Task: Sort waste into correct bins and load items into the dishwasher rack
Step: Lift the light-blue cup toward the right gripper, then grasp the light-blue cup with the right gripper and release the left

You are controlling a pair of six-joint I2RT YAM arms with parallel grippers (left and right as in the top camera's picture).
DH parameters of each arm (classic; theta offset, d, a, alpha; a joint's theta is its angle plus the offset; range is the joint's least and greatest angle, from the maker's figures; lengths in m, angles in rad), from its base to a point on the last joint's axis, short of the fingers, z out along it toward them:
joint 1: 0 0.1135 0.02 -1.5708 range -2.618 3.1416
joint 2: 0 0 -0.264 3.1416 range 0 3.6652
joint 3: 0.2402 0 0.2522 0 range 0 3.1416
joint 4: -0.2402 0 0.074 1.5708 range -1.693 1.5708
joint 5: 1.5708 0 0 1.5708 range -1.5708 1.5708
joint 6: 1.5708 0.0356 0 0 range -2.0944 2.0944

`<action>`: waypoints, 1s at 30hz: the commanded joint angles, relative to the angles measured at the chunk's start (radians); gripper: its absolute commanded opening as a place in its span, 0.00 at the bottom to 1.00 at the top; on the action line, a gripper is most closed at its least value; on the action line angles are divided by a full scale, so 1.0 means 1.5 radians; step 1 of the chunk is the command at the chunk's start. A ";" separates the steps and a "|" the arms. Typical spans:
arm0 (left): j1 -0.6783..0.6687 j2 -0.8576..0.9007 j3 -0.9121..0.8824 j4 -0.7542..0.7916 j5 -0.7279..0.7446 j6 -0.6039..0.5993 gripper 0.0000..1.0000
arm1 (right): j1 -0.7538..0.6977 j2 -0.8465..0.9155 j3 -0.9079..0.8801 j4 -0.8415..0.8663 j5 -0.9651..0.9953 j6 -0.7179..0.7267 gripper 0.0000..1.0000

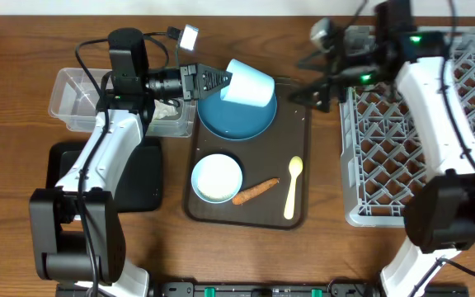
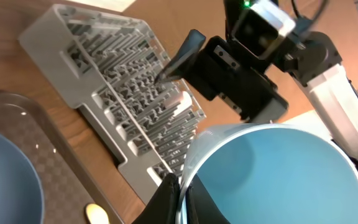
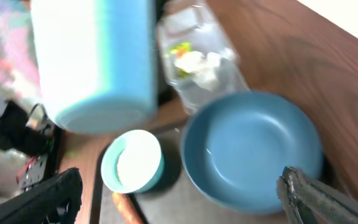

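My left gripper should lift the cup (image 1: 246, 82) level so that my right gripper can take it by its base, because the light blue cup's base (image 1: 266, 90) slants down over the plate.
My left gripper (image 1: 218, 80) is shut on the rim of the small light blue cup (image 1: 248, 83) and holds it tilted above the dark blue plate (image 1: 237, 117). The left wrist view shows my fingers (image 2: 182, 200) pinching the cup's wall (image 2: 272, 174). My right gripper (image 1: 316, 82) is open and empty between the plate and the grey rack (image 1: 435, 124); its fingers (image 3: 185, 199) frame the plate (image 3: 253, 149). The white-and-blue bowl (image 1: 217, 177), the orange stick (image 1: 256, 190) and the yellow spoon (image 1: 292, 186) lie on the brown tray (image 1: 250, 216).
The clear tub (image 1: 81, 99) at the back left holds white tissue (image 1: 167, 111); the right wrist view shows a yellow-green wrapper (image 3: 180, 48) in it too. The black tray (image 1: 143, 177) lies in front of it, partly under my left arm.
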 commanded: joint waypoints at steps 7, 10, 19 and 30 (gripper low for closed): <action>0.001 0.002 0.002 0.004 -0.032 -0.045 0.07 | 0.060 -0.011 0.010 -0.017 -0.031 -0.100 0.99; 0.001 0.002 0.002 0.004 -0.074 -0.109 0.06 | 0.059 -0.011 0.010 -0.030 -0.031 -0.119 0.98; 0.001 0.002 0.002 0.127 -0.094 -0.454 0.06 | 0.059 -0.011 0.010 0.033 -0.049 -0.140 0.91; 0.001 0.002 -0.002 0.230 -0.057 -0.454 0.06 | 0.058 -0.011 0.010 0.190 -0.019 -0.032 0.84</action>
